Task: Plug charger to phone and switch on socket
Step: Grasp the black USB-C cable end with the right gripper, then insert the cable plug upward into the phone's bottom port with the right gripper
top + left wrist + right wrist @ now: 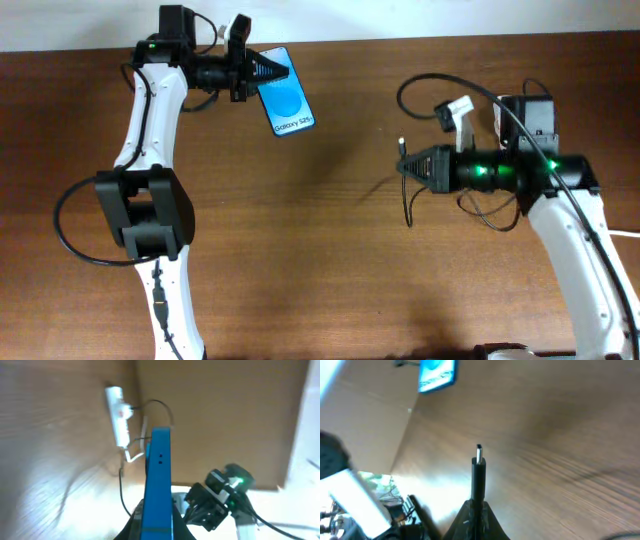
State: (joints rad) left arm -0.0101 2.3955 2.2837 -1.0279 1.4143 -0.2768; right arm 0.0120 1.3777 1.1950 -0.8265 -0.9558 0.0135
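Note:
I can see the charger plug's metal tip (402, 143) pointing past the phone, wide of the phone's lower edge. So my right gripper should move across below that edge and line up before it pushes the plug in.
My left gripper (262, 70) is shut on the phone (287, 96) and holds it above the table at the back left, blue "Galaxy S25" screen up. In the left wrist view the phone (159, 470) stands edge-on between the fingers (159, 527). My right gripper (408, 165) is shut on the charger's black plug (401, 148), right of the phone with a wide gap between. In the right wrist view the plug (478, 467) sticks out of the fingers (477, 510), metal tip towards the far phone (436, 374). The white socket (117, 410) lies behind my right arm, mostly hidden overhead (503, 118).
The charger's thin black cable (430, 82) runs under the right arm and hangs below the gripper. A thick white cord (625, 235) shows at the right edge. The brown table (330, 260) ends at a white wall at the back.

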